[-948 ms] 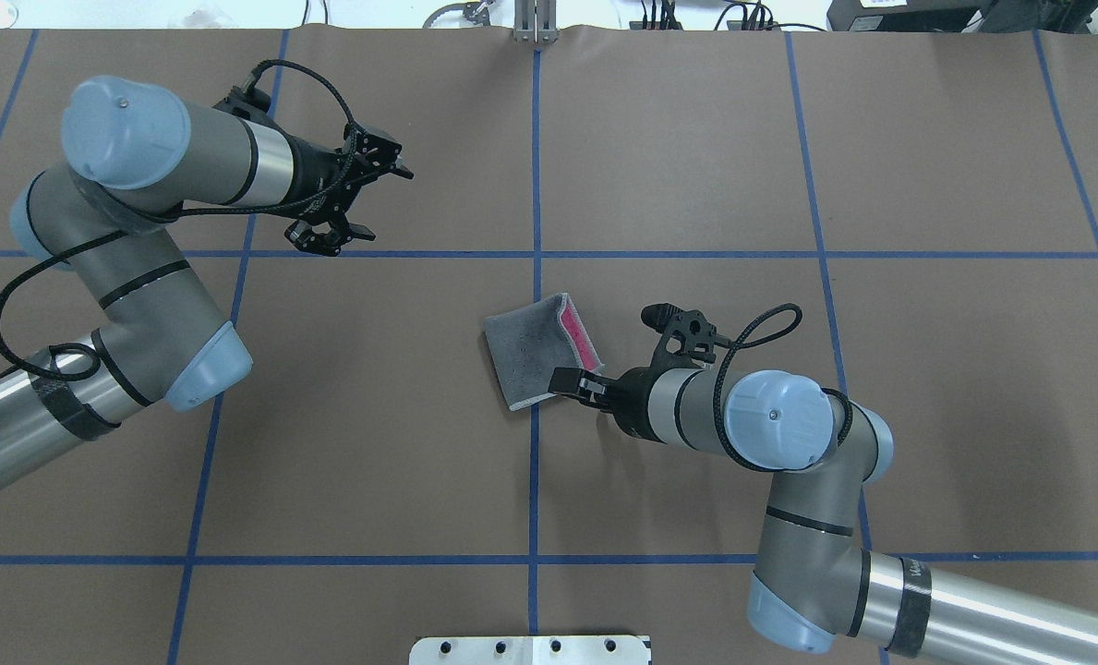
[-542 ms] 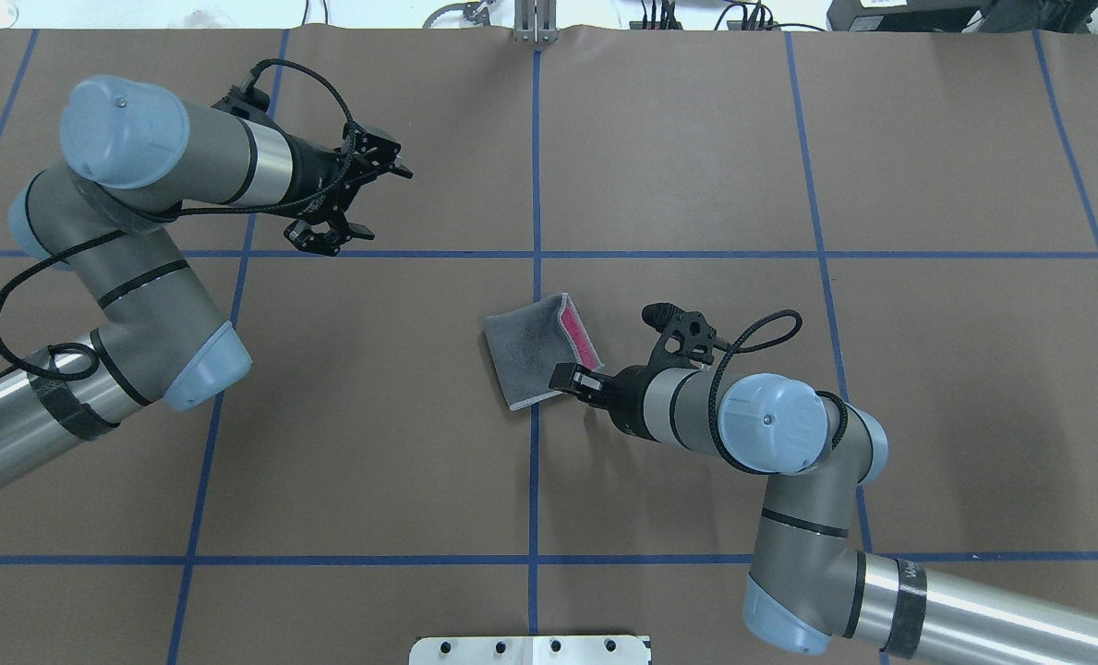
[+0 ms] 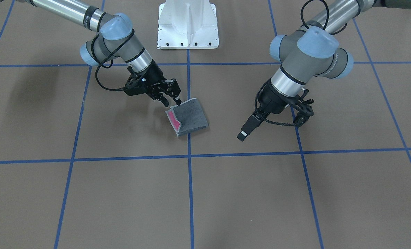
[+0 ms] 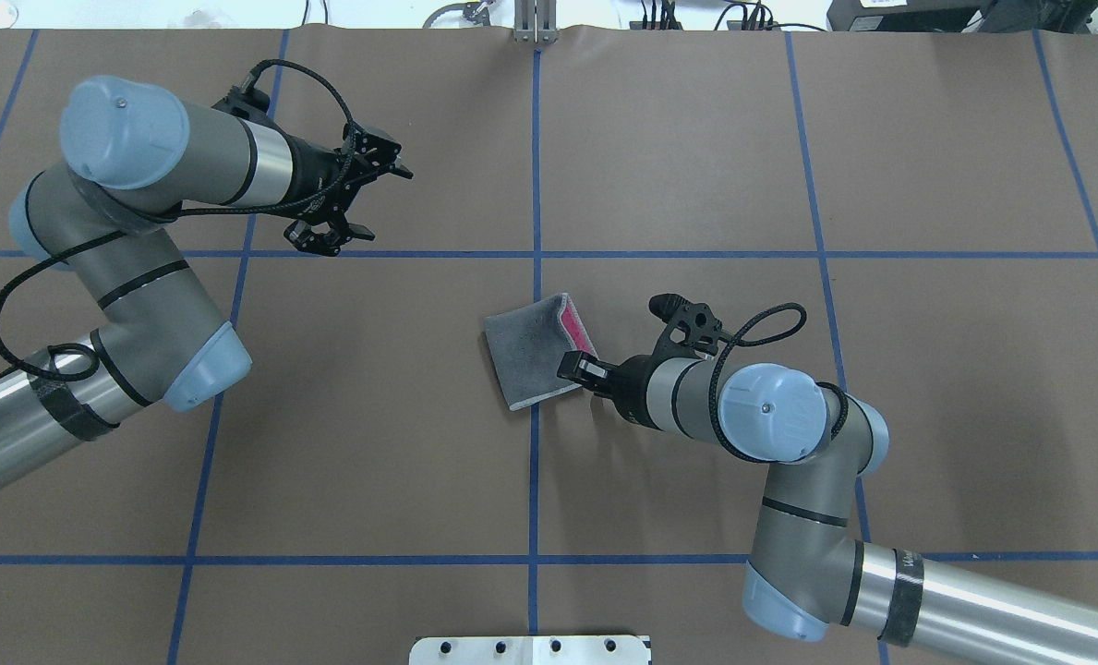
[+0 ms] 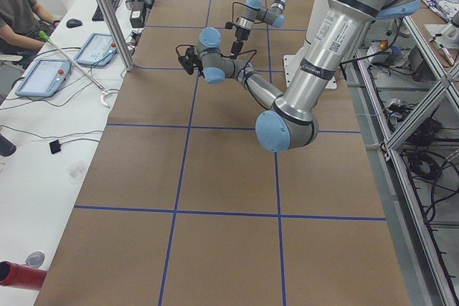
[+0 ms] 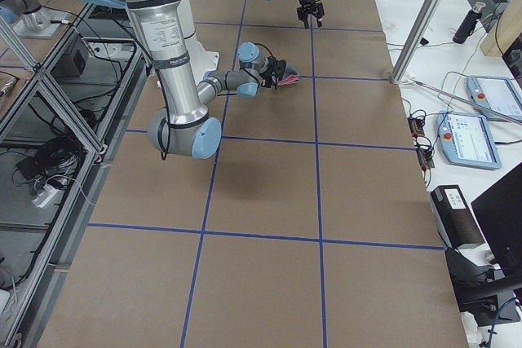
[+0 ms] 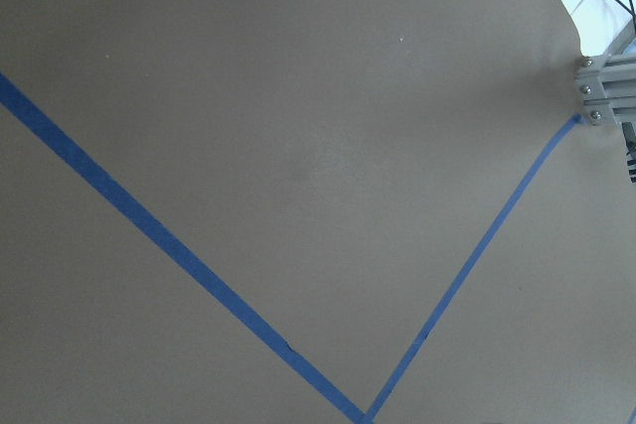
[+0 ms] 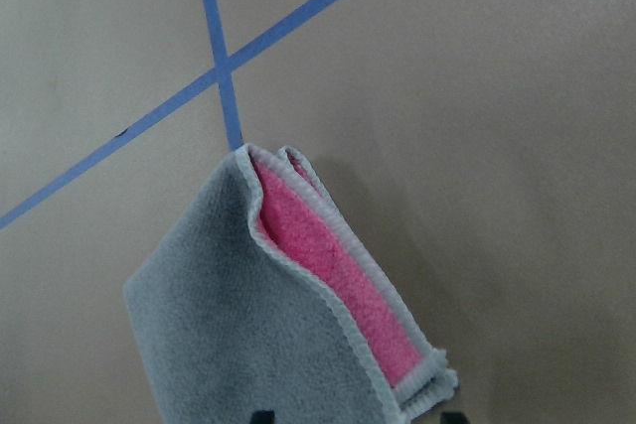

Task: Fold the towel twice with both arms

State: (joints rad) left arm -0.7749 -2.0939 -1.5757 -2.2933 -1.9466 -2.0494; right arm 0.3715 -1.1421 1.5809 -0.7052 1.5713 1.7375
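Observation:
The towel's top layer [image 3: 193, 114] alone will slide over most of the pink strip [image 3: 173, 120] when I pull, because the towel's top hem curves back from that strip.
The towel [image 4: 530, 356] lies folded near the table's middle, dark grey face up, with a pink strip and pale hem showing along its right edge. It also shows in the front view [image 3: 191, 116] and in the right wrist view [image 8: 229, 335]. My right gripper [image 4: 574, 367] is open at the towel's near right corner, low over the table [image 3: 171, 99]. Its fingertips [image 8: 260, 416] straddle the hemmed corner. My left gripper [image 4: 368, 208] is open and empty, far to the left and beyond the towel [image 3: 274, 123].
Brown paper with blue tape grid lines [image 4: 536, 185] covers the table. The white pedestal base [image 3: 188, 27] stands at the robot's edge. A metal bracket [image 4: 535, 23] sits at the far edge. An operator [image 5: 18, 12] and tablets are beside the table's far side.
My right gripper has shifted slightly forward along the towel's right edge, toward the pink strip. The towel and the left arm have not moved.

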